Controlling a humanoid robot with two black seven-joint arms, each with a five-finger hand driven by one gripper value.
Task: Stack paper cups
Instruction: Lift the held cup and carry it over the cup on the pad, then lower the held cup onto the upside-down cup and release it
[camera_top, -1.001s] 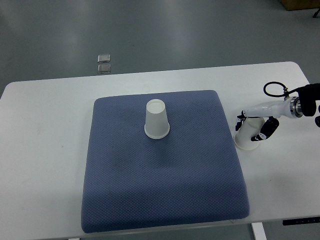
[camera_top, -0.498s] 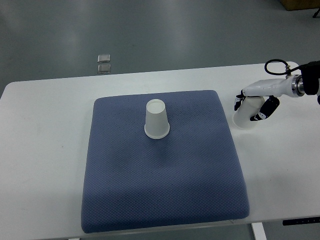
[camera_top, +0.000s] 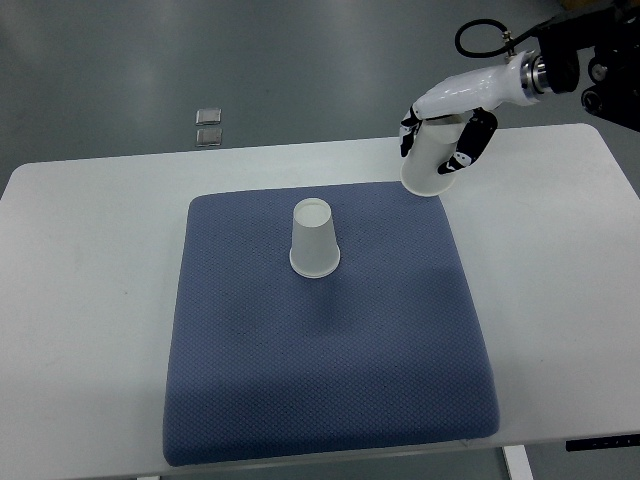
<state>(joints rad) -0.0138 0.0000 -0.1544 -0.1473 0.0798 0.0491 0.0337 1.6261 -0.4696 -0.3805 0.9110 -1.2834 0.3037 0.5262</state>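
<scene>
The held cup's open rim (camera_top: 427, 187) points down like the standing white cup (camera_top: 314, 238). My right gripper should keep carrying it across until it slips over that cup, then release.
One white paper cup (camera_top: 314, 240) stands upside down on the blue mat (camera_top: 320, 350), a little above its middle. My right hand (camera_top: 440, 135) is shut on a second white paper cup (camera_top: 427, 165), also mouth down, and holds it in the air over the mat's far right corner. That cup hangs to the right of and beyond the standing one, well apart from it. The right arm enters from the upper right edge. No left arm shows.
The mat lies on a white table (camera_top: 80, 260). Two small square metal plates (camera_top: 208, 127) sit on the grey floor beyond the table's far edge. A black cable loops above my right wrist (camera_top: 480, 35).
My right hand has lifted the cup off the table beside the mat's right edge and carried it up and leftward, toward the mat's far right corner. The standing cup has not moved.
</scene>
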